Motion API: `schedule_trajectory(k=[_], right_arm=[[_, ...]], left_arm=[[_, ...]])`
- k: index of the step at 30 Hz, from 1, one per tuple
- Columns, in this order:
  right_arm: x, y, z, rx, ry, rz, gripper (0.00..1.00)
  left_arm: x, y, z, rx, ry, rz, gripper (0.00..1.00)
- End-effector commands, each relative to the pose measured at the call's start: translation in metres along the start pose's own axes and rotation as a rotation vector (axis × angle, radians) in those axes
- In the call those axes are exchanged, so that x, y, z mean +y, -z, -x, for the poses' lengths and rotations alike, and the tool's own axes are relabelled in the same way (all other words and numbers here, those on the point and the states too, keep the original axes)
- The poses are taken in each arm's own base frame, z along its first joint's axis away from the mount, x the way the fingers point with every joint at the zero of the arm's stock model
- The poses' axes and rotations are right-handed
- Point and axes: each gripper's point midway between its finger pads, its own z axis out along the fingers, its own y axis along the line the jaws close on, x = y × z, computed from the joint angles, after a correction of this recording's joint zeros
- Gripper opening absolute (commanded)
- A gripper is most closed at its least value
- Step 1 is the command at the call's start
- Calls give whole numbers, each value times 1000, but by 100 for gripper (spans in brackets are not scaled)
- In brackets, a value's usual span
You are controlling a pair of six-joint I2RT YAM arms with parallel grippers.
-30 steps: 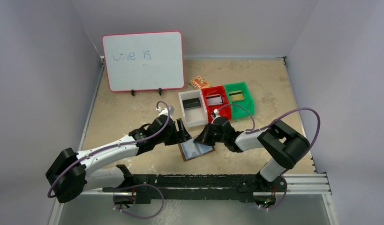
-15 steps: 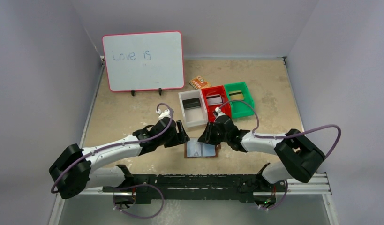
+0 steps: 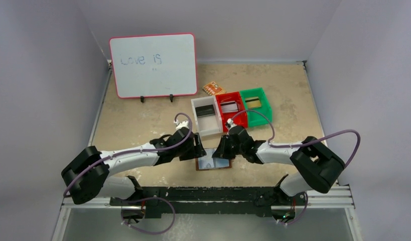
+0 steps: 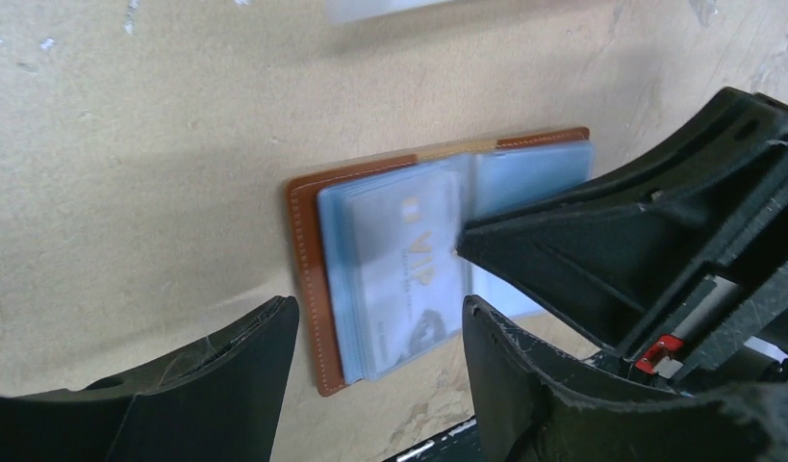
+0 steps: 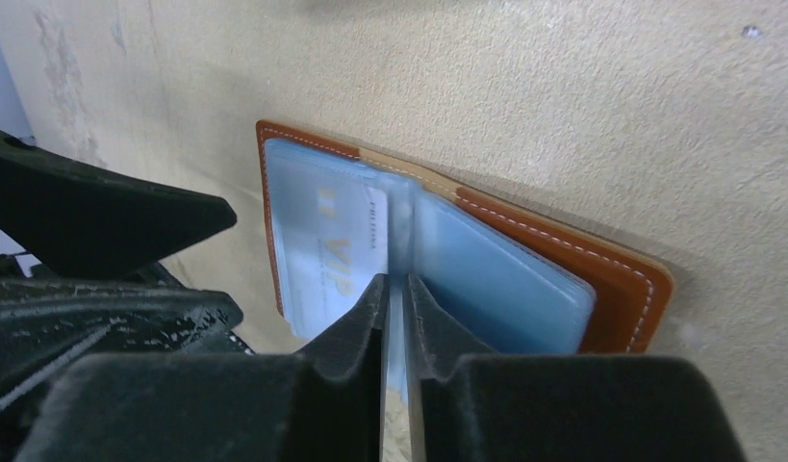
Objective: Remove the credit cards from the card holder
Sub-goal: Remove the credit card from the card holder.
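The robot's right gripper is pinching a pocket leaf at the card holder's fold (image 5: 399,231) while the VIP card sits inside, so it should open and then squeeze the VIP card across its width (image 5: 334,236).
The brown card holder (image 3: 213,163) lies open on the table between both grippers, its pale blue clear pockets up. A light card marked VIP (image 4: 409,260) sits inside its left pocket (image 5: 337,255). My right gripper (image 5: 396,284) is shut on one thin clear pocket leaf that stands up at the fold. My left gripper (image 4: 375,318) hangs open just above the holder's left brown edge (image 4: 303,250), nothing between its fingers. In the top view the left gripper (image 3: 199,148) and right gripper (image 3: 221,150) nearly meet over the holder. Other credit cards lie in the bins: dark (image 3: 205,111), silvery (image 3: 232,106), gold (image 3: 252,103).
Just behind the holder stand a white bin (image 3: 209,126), a red bin (image 3: 228,95) and a green bin (image 3: 253,92) in a row. An orange patterned packet (image 3: 214,89) lies behind them. A whiteboard (image 3: 153,65) stands at the back left.
The holder has turned from tilted to square with the table edge. My right gripper let go, then pinched a pocket leaf at the fold. The left arm moved down, closer to the holder.
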Motion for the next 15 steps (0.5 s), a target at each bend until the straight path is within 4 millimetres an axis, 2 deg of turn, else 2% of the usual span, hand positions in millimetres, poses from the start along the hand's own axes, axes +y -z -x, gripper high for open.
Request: schedule_trajectory(k=[1,4,10,15], right_arm=[[-15,-3,-21,50,-78,-28,8],[-19,-1,-23,23,-155,-11,0],[-23,-1,-32,23,-251,50,0],[-51,-6,-35,21,-288,-70,0]], left_arm=[[-34,5,13,-37,-8,-88,62],[-35,5,13,-38,-10,-87,62],[-39,4,12,-37,-15,-96,62],[-44,3,8,-25,-27,-106,61]])
